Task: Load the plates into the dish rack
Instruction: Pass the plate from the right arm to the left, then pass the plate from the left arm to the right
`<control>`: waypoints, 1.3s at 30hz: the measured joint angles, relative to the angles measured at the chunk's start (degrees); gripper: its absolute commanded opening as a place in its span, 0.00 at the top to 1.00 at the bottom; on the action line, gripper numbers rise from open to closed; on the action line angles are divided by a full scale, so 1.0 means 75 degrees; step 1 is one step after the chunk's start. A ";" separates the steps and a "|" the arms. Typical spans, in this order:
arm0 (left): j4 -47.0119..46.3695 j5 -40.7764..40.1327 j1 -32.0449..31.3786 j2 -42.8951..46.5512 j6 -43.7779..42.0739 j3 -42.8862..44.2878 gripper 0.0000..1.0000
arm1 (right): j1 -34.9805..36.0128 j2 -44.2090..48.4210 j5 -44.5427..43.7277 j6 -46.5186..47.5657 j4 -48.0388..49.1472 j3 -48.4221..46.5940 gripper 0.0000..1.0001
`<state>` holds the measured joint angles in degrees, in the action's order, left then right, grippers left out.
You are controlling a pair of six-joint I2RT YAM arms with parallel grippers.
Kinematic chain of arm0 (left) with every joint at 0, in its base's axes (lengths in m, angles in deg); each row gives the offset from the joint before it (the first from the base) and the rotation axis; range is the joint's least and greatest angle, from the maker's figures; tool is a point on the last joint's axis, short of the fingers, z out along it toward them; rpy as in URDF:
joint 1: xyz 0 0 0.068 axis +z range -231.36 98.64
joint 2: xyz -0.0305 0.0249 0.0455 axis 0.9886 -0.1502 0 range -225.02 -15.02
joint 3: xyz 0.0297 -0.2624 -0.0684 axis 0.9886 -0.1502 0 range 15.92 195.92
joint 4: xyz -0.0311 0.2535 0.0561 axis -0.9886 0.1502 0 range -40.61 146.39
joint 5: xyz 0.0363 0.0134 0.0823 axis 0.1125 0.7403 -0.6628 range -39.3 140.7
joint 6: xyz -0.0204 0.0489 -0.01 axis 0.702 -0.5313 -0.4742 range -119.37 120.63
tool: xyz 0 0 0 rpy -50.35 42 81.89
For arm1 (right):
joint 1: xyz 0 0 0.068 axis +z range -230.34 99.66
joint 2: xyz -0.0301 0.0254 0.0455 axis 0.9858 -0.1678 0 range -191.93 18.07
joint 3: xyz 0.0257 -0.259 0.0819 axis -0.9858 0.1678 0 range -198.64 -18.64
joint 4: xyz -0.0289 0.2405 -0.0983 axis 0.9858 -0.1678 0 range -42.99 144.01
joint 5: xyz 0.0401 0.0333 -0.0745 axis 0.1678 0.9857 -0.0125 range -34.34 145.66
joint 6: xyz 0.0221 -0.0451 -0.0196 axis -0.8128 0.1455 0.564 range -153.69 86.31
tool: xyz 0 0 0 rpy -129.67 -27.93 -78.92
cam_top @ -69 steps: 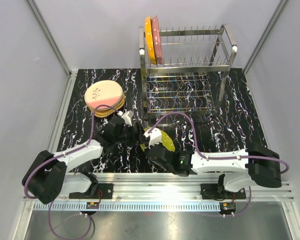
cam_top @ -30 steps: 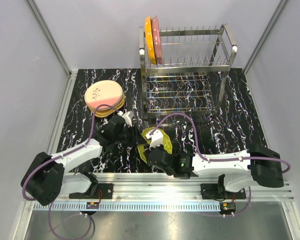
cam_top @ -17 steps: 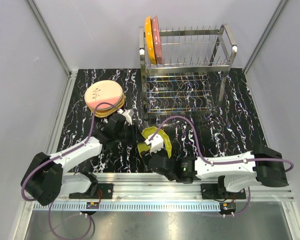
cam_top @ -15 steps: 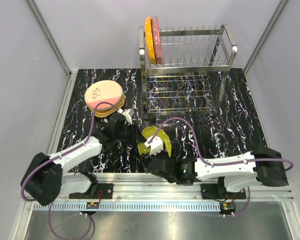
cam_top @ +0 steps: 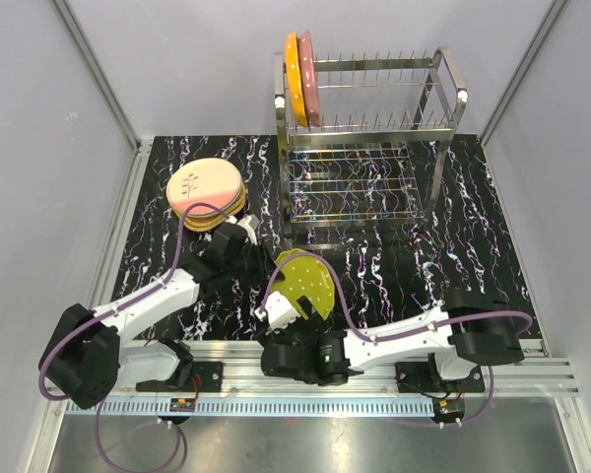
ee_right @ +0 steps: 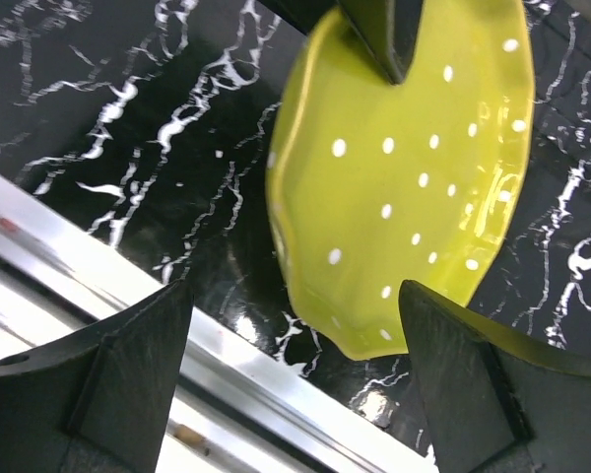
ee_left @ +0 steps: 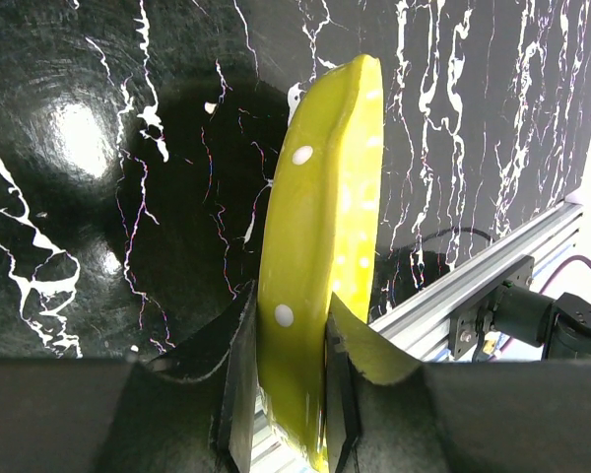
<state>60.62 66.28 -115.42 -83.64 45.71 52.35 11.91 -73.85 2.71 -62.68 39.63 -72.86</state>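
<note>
The lime-green plate (cam_top: 307, 278) is tilted too flat in my left gripper. My right gripper should grab the plate's near rim (ee_right: 362, 351) and turn the plate upright before loading it.
A dotted lime-green plate (cam_top: 301, 281) stands on edge over the black marble tabletop, near the front. My left gripper (cam_top: 259, 252) is shut on its rim; in the left wrist view the plate (ee_left: 320, 236) runs edge-on between the two fingers (ee_left: 238, 394). My right gripper (cam_top: 279, 311) is open and empty, drawn back near the table's front edge, with the plate (ee_right: 409, 187) ahead of it and clear of both fingers (ee_right: 128, 365). The dish rack (cam_top: 374, 133) stands at the back, with an orange plate (cam_top: 294, 71) and a pink plate (cam_top: 308, 79) upright at the left end of its upper tier.
A stack of plates (cam_top: 207, 192), topped by a cream one with a leaf motif, lies at the back left beside the rack. An aluminium rail (cam_top: 374, 345) runs along the near edge. Grey walls close in both sides.
My right gripper has opened, let go of the lime-green plate and pulled back toward the near rail. The left gripper keeps its hold on the plate, which now stands less upright.
</note>
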 measured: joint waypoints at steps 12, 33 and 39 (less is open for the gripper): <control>0.0793 -0.0087 0.0000 0.0329 0.0003 0.0178 0.75 | -0.0335 -0.0501 -0.0370 -0.0035 -0.0248 0.0000 0.10; 0.0950 -0.0082 0.0003 0.0493 0.0297 0.0603 0.61 | -0.0463 -0.0740 -0.0449 0.0615 -0.0341 -0.0221 0.70; 0.0644 0.0227 0.0000 0.0484 0.0312 0.0898 0.47 | -0.0475 -0.0341 -0.0388 0.0702 -0.0356 -0.0207 0.80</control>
<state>65.45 67.98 -115.42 -80.01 48.04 59.08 8.34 -76.41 -0.19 -57.41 36.97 -74.41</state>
